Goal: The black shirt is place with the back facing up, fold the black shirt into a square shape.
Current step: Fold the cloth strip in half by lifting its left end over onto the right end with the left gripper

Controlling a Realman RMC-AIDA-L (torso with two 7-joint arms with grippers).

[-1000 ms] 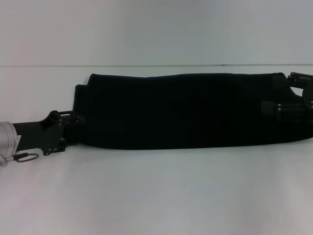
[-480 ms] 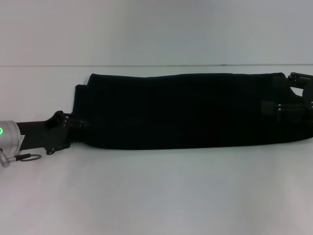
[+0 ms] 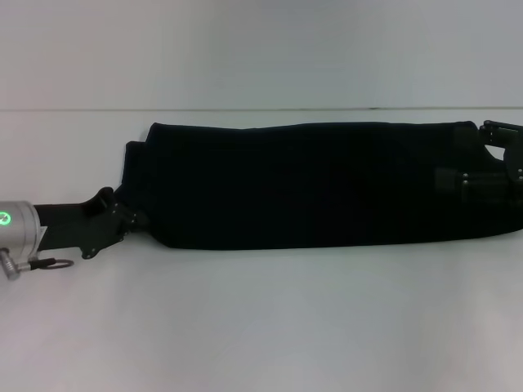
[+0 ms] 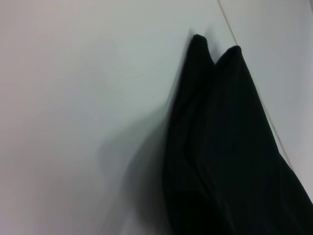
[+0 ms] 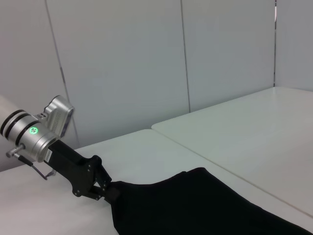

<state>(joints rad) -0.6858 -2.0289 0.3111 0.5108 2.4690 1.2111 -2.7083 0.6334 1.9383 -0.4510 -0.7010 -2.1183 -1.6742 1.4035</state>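
The black shirt lies too far toward my right gripper, so next my left gripper opens, regrips the shirt's near corner and pulls the shirt toward itself.
The black shirt lies as a long folded strip across the white table, plain black side up, no lettering showing. My left gripper is at the strip's left end, at its near corner, shut on the cloth edge. The right wrist view shows this too, with the left gripper meeting the shirt. The left wrist view shows the shirt's end with two pointed corners. My right gripper rests over the strip's right end.
The table's far edge runs just behind the shirt. A second white table and a grey panelled wall show in the right wrist view.
My left gripper has tilted and moved sideways a little at the shirt's near left corner, closing in on the cloth. The right gripper and the shirt have barely moved.
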